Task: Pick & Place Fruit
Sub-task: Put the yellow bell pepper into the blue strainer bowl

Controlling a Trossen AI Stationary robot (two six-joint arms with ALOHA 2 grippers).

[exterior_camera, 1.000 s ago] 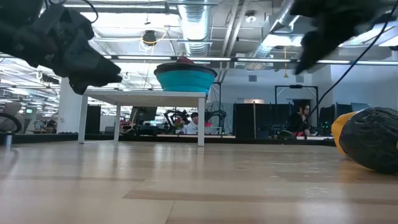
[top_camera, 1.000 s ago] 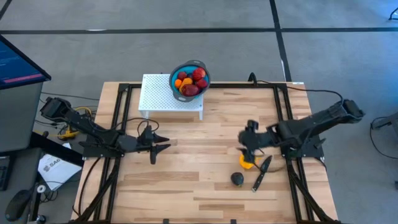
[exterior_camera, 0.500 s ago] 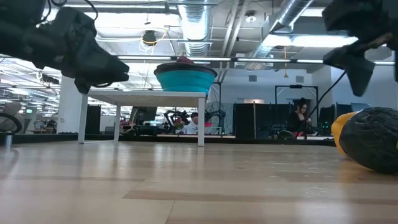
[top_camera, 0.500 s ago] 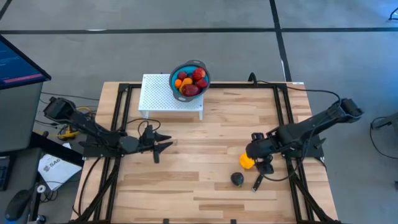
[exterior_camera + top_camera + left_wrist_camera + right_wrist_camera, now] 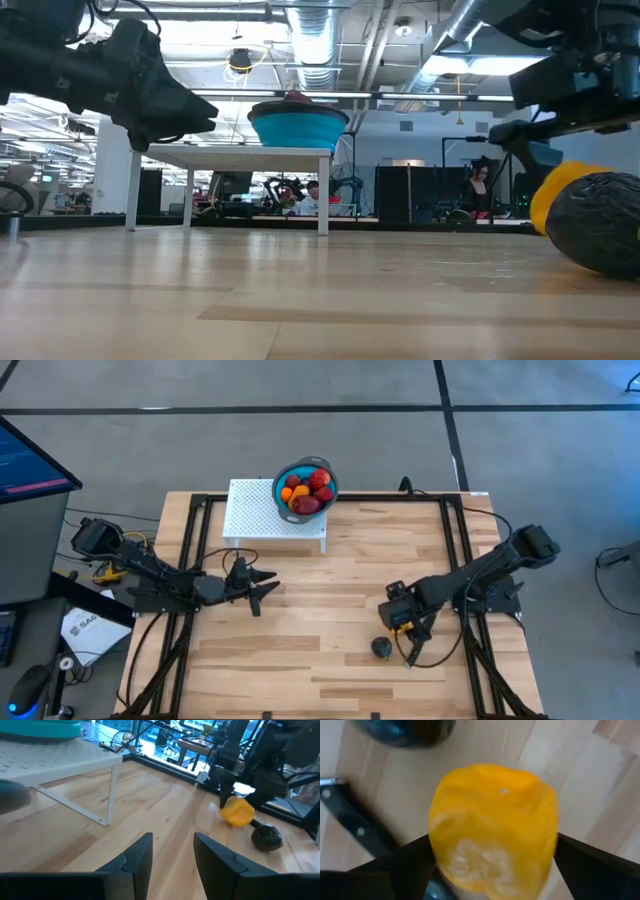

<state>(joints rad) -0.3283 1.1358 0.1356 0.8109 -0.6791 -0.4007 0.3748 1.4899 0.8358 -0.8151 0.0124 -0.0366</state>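
Note:
My right gripper is at the yellow fruit (image 5: 403, 627), which is far from the blue bowl. Next, I hand the fruit over to my left gripper above the table's middle (image 5: 303, 584) first.
The yellow fruit (image 5: 492, 820) is over the table's right half, and in the left wrist view the yellow fruit (image 5: 237, 812) is lifted just off the wood. My right gripper (image 5: 492, 847) is low over it, closed on it, one dark finger on each side. A dark purple fruit (image 5: 381, 648) sits just nearer, with the black-handled knife (image 5: 413, 650) beside it. Several red and orange fruit fill the blue bowl (image 5: 279, 482) on the white stand (image 5: 250, 510). My left gripper (image 5: 268, 588) hovers open over the table's left half. My right gripper holds the yellow fruit from above, its fingers (image 5: 415, 857) close against the fruit's two opposite sides (image 5: 440, 835). They touch it. The fruit is held just above the table.
The white perforated stand with the bowl is at the far edge, middle. The knife's blade (image 5: 355, 827) lies right beside the yellow fruit. Bare wood stretches across the table's middle and near side. Black frame rails run along both sides.
My right gripper has travelled toward the near edge and dropped low, from above and beyond the yellow fruit to around it. My left gripper has edged a little toward the table's right. The yellow fruit has risen a little, and the knife has stayed in place.

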